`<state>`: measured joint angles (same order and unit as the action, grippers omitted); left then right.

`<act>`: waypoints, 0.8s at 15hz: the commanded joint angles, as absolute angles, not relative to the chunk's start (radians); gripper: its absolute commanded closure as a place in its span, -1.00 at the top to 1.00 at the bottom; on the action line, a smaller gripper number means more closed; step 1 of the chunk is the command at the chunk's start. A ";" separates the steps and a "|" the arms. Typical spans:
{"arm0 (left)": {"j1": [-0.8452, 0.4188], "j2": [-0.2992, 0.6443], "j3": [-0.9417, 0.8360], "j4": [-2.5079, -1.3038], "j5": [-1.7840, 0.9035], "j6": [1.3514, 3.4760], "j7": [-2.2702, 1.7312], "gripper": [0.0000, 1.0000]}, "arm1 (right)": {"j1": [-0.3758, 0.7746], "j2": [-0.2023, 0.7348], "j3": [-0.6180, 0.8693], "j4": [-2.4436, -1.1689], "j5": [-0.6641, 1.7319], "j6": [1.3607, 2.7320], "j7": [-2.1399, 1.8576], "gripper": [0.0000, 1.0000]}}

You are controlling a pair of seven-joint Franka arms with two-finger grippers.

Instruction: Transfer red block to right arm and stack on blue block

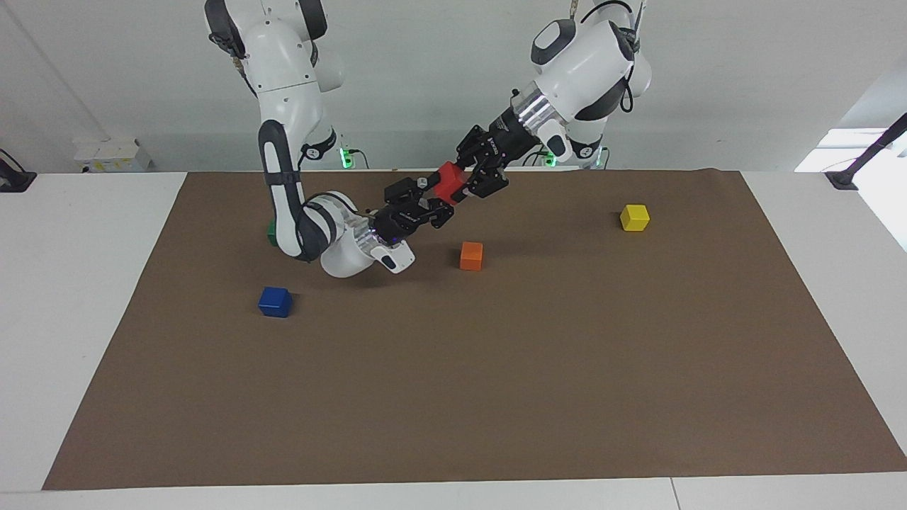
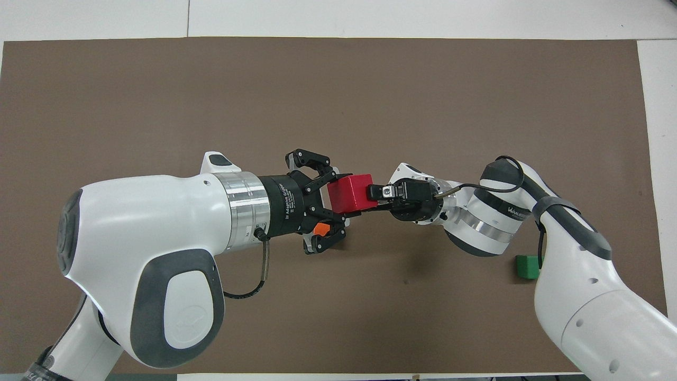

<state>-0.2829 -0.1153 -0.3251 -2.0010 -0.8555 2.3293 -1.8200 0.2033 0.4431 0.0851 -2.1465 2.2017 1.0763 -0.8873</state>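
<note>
Both of the robot's grippers are on the red block [image 2: 350, 193], so next the left gripper lets go and moves clear before the right gripper takes the red block to the blue block [image 1: 274, 302].
My left gripper [image 1: 458, 184] is shut on the red block [image 1: 447, 181] and holds it in the air over the brown mat, above and farther from the robots than the orange block. In the overhead view the left gripper [image 2: 338, 197] grips the red block [image 2: 349, 193] too. My right gripper [image 1: 434, 198] is open, its fingers spread at the block's free end; it also shows in the overhead view [image 2: 373, 200]. I cannot tell whether they touch it. The blue block [image 1: 275, 302] sits on the mat toward the right arm's end, hidden under the right arm in the overhead view.
An orange block [image 1: 471, 256] lies on the brown mat [image 1: 496, 389] below the grippers. A yellow block [image 1: 634, 217] sits toward the left arm's end. A green block [image 2: 528, 266] lies close to the right arm's base, nearer to the robots than the blue block.
</note>
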 commanded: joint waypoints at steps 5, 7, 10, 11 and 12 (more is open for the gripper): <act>-0.296 -0.147 -0.313 -2.040 -0.873 2.341 -1.827 0.23 | 0.196 0.440 0.091 -2.117 2.220 1.098 -0.894 -1.00; -0.282 -0.146 -0.311 -2.036 -0.868 2.330 -1.827 1.00 | 0.193 0.437 0.091 -2.117 2.218 1.098 -0.893 -1.00; -0.191 -0.147 -0.305 -2.026 -0.855 2.293 -1.821 1.00 | 0.184 0.405 0.087 -2.118 2.207 1.129 -0.849 -1.00; -0.160 -0.146 -0.305 -2.020 -0.829 2.284 -1.807 1.00 | 0.172 0.379 0.084 -2.123 2.185 1.165 -0.832 -1.00; -0.128 -0.143 -0.305 -2.014 -0.786 2.264 -1.780 1.00 | 0.146 0.352 0.084 -2.123 2.127 1.214 -0.822 -1.00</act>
<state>-0.1972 -0.1188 -0.3051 -2.0056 -0.8376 2.3155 -1.8101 0.1898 0.4254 0.0814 -2.1136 2.1922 1.1242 -0.8691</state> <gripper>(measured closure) 0.000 0.441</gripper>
